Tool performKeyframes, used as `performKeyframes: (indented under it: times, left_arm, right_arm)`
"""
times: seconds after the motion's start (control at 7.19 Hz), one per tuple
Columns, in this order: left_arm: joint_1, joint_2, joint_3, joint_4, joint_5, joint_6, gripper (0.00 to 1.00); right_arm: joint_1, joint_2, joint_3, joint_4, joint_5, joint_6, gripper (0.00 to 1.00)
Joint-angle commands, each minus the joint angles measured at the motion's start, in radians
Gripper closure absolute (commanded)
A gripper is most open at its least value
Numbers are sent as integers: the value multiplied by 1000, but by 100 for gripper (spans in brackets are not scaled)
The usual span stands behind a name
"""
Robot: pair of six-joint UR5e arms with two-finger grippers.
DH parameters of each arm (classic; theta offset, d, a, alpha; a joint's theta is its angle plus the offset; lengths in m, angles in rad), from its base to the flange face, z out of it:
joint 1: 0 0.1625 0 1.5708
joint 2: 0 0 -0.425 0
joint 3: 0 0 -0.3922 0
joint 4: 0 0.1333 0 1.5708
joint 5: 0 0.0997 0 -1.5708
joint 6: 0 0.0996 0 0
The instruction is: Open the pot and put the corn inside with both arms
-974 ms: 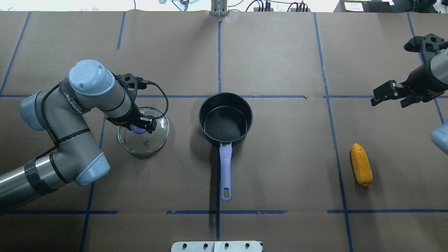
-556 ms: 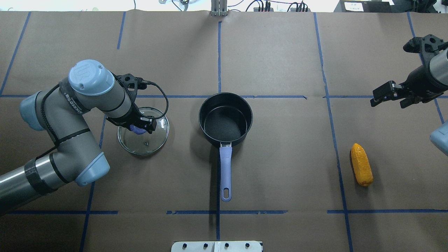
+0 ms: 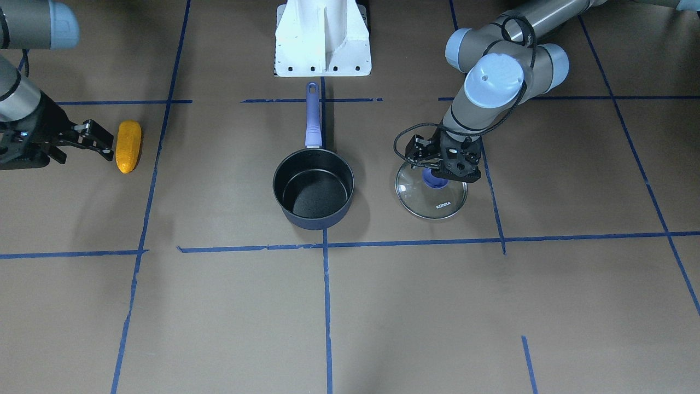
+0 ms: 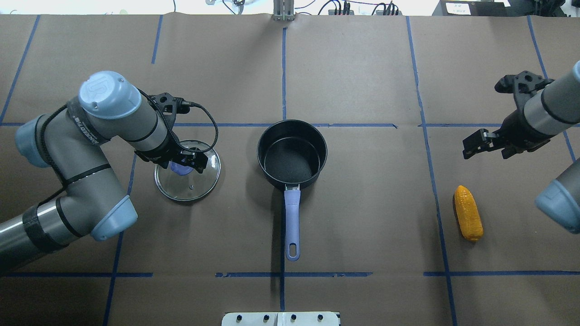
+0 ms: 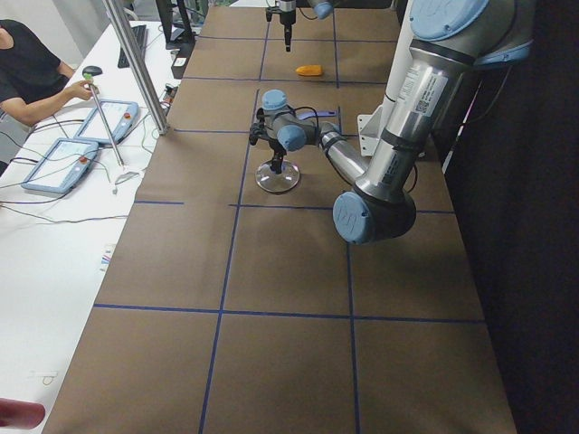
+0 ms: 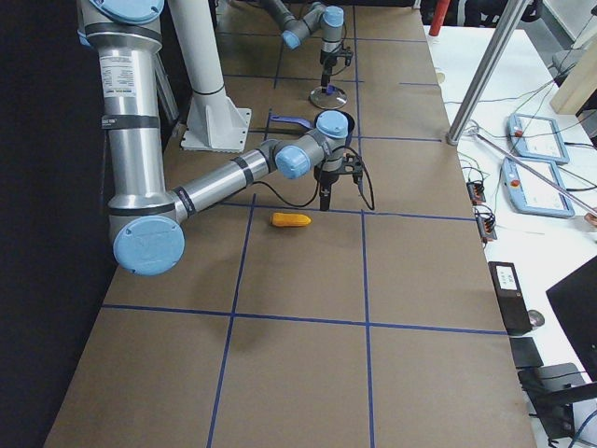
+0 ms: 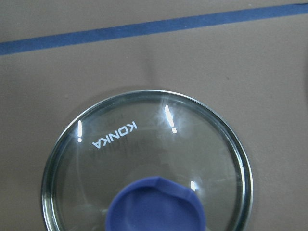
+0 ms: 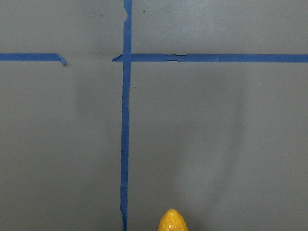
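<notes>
The corn (image 3: 128, 146) seems shorter than the pot's opening (image 3: 313, 183) is wide, so it will fit lengthwise inside the pot's rim when the robot lowers it in.
The pot (image 4: 292, 154) stands open at the table's middle, empty, with its purple-blue handle (image 4: 292, 217) toward the robot. It also shows in the front view (image 3: 313, 189). The glass lid (image 4: 187, 176) lies flat on the table to the pot's left. My left gripper (image 4: 190, 160) hovers just over the lid's blue knob (image 7: 156, 204) and looks open. The corn (image 4: 468, 219) lies on the table at the right, also seen in the front view (image 3: 128, 146). My right gripper (image 4: 485, 151) is open and empty above the table, just beyond the corn's far tip (image 8: 172, 222).
The white robot base (image 3: 322, 38) stands behind the pot's handle. Blue tape lines cross the brown table cover. An operator (image 5: 27, 72) sits at a side table with tablets beyond the table's far edge, near a metal post (image 5: 136, 63).
My right gripper has moved in toward the corn. My left arm has shifted and its gripper has come off the lid's knob; the lid stays on the table.
</notes>
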Motion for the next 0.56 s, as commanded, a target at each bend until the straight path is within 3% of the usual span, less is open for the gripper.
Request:
performKeyframes:
  times: [0.0, 0.14, 0.42]
  left_arm:
    - [-48, 1, -42, 20, -64, -6, 0]
    - [-53, -2, -70, 76, -71, -6, 0]
    - [-62, -5, -108, 133, -72, -5, 0]
  right_arm:
    - [-93, -3, 2, 0, -72, 70, 0]
    - [-142, -32, 3, 65, -86, 127, 0]
    - [-234, -194, -3, 349, -150, 227, 0]
